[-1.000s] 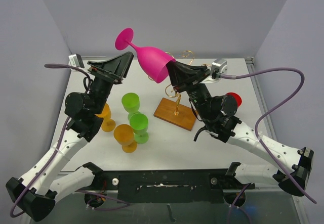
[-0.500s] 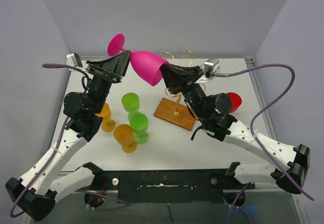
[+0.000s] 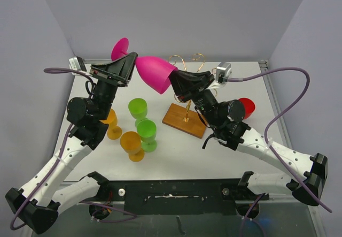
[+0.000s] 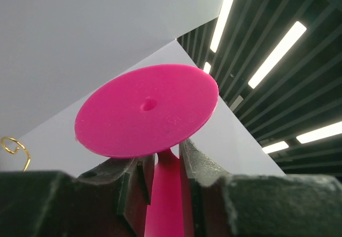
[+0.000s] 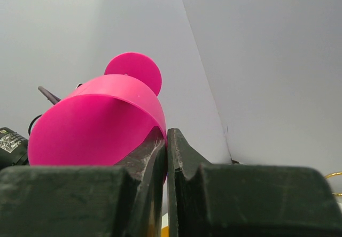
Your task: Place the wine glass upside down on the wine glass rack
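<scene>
The robot's right gripper has hold of the pink wine glass's rim (image 3: 166, 82), so it should let go and take the glass again by its foot (image 3: 120, 48) once the left gripper turns the bowl down.
The pink wine glass (image 3: 152, 72) hangs in the air, lying nearly level, foot (image 3: 119, 48) to the left and bowl to the right. My left gripper (image 3: 132, 60) is shut on its stem (image 4: 165, 194), just under the round foot (image 4: 147, 111). My right gripper (image 3: 172, 79) is shut on the bowl's rim, one finger inside the bowl (image 5: 91, 124). In the wrist views the left gripper (image 4: 163, 162) and right gripper (image 5: 166, 140) both pinch the glass. The wine glass rack (image 3: 184, 120), gold wire on a brown wooden base, stands on the table below and right of the glass.
Two green glasses (image 3: 138, 107) (image 3: 146, 131) and two orange glasses (image 3: 131, 142) (image 3: 111, 123) stand on the table's left half. A red glass (image 3: 247, 106) sits behind my right arm. A gold curl of the rack shows in the left wrist view (image 4: 13, 146).
The right gripper carried the glass to the left and tipped it flatter. Its stem has entered the left gripper's jaws, which now grip it.
</scene>
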`<action>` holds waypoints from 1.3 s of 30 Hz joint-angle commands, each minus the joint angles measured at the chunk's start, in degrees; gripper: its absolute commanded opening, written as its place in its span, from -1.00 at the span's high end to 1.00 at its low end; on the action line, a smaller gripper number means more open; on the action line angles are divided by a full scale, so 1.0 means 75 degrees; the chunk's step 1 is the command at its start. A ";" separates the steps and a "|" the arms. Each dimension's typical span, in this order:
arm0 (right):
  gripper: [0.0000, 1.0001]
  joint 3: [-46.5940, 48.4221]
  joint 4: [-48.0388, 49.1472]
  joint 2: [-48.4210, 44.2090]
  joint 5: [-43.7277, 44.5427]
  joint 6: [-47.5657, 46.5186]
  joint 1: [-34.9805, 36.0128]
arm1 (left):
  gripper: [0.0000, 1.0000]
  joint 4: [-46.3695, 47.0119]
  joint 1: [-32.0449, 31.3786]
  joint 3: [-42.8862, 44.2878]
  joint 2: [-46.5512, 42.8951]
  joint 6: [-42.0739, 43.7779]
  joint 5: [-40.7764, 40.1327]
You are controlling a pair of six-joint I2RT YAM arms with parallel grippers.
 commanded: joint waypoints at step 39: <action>-0.37 0.2787 -0.5357 -0.0177 -0.0269 0.1784 0.0050 | 1.00 -0.3540 -0.0010 0.0498 -0.0989 0.9199 0.1579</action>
